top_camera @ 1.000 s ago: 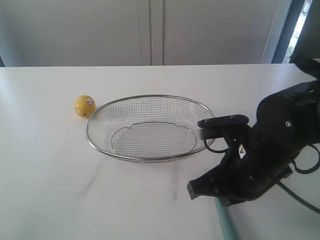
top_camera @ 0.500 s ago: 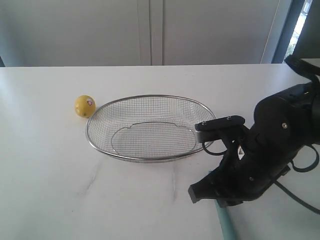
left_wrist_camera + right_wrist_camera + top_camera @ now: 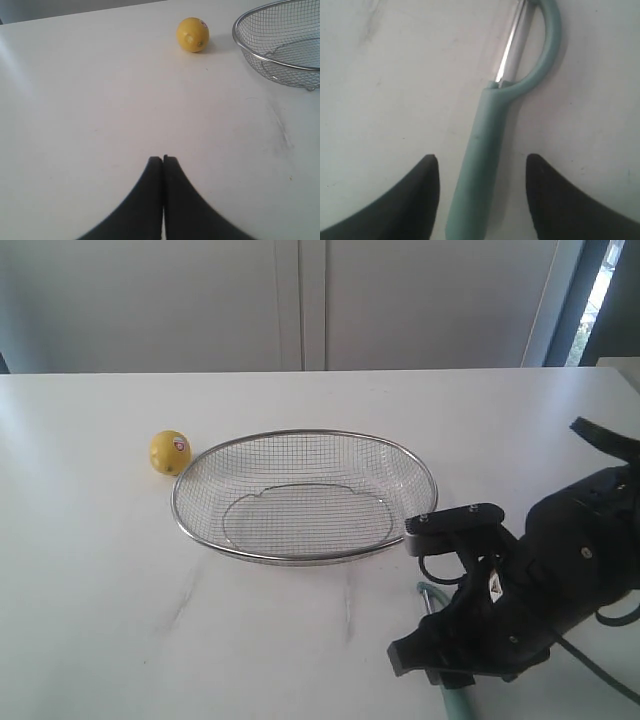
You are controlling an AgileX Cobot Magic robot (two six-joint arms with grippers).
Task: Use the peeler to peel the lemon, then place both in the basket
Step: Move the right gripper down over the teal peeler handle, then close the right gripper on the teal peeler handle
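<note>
I expect the teal peeler [image 3: 432,598] to turn into line with the open fingers when I close my right gripper, because the peeler's handle [image 3: 481,155] is slanted between them.
The yellow lemon [image 3: 170,452] with its red-and-white sticker rests on the table just left of the wire basket [image 3: 210,532]; the left wrist view shows the lemon [image 3: 192,34] and the basket [image 3: 240,42] too. The teal peeler [image 3: 485,140] lies flat on the table, its handle between the fingers of my right gripper [image 3: 482,162], which is open and straddles it without touching. In the exterior view my right gripper [image 3: 440,672] is low over the peeler [image 3: 458,702] near the front right. My left gripper [image 3: 163,160] is shut and empty, well short of the lemon.
The white table [image 3: 100,620] runs to a pale wall behind. The basket holds nothing. A black cable [image 3: 600,670] trails from the right arm near the table's front right corner.
My right arm has dropped lower and moved toward the front of the table, bringing the open gripper down around the peeler's handle. Lemon and basket have not moved.
</note>
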